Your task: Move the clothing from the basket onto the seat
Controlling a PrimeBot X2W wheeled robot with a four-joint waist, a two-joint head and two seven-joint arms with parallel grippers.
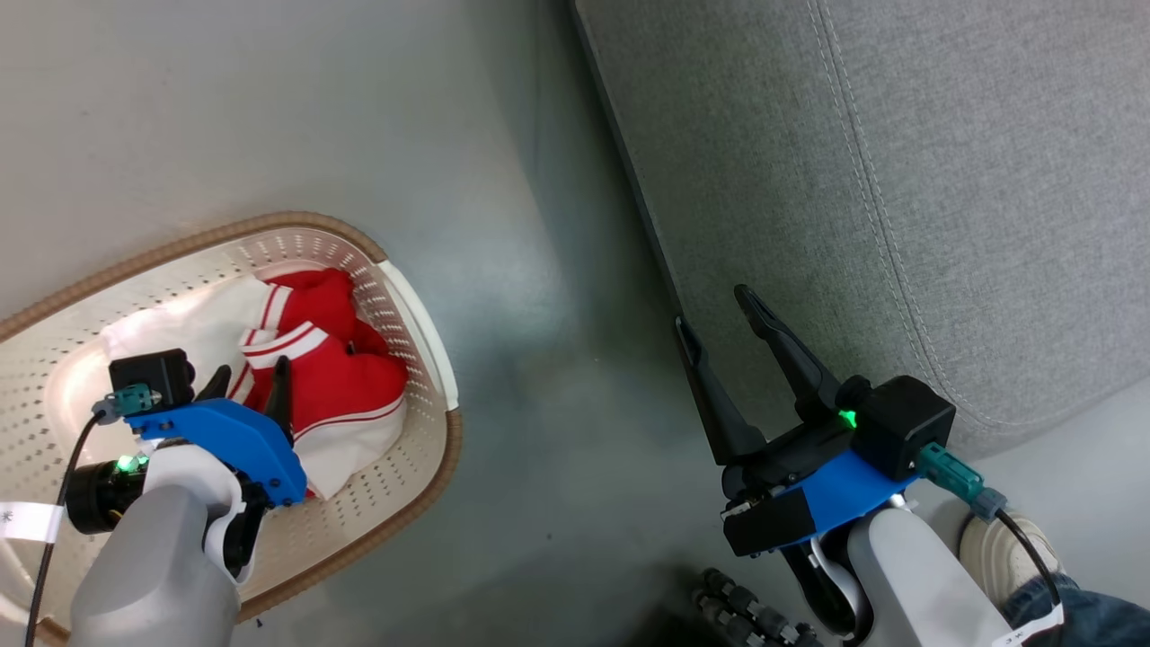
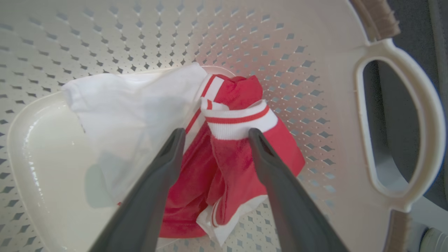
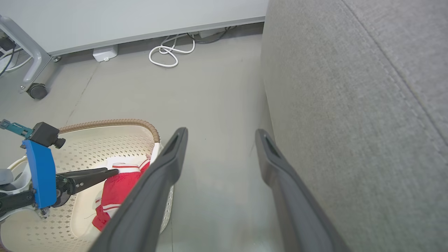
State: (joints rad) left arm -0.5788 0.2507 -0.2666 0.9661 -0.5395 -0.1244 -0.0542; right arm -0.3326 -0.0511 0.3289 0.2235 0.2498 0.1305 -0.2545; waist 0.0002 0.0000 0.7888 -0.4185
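I expect the clothing (image 1: 340, 377) to come up in one piece and leave the basket empty when I lift it, because striped edging (image 1: 273, 307) joins the white part to the red fabric.
The clothing (image 1: 346, 382) lies crumpled in the right end of the cream basket (image 1: 305, 218): red fabric with white striped edging, beside a white part. My left gripper (image 1: 251, 371) hangs open inside the basket just above the pile. In the left wrist view its fingers straddle the red clothing (image 2: 231, 157) at the gripper (image 2: 216, 133), with nothing clamped. My right gripper (image 1: 715, 309) is open and holds nothing, over the floor beside the front edge of the grey seat (image 1: 898, 180). In the right wrist view the gripper (image 3: 220, 132) points at bare floor, with the seat (image 3: 350, 122) to its right.
The basket's oval handle (image 2: 399, 122) is on the side toward the seat. A person's shoe (image 1: 997, 539) and jeans leg (image 1: 1078, 611) are at the lower right. A white cable (image 3: 168, 52), a small white box (image 3: 105, 53) and a castor leg (image 3: 36, 90) lie by the far wall.
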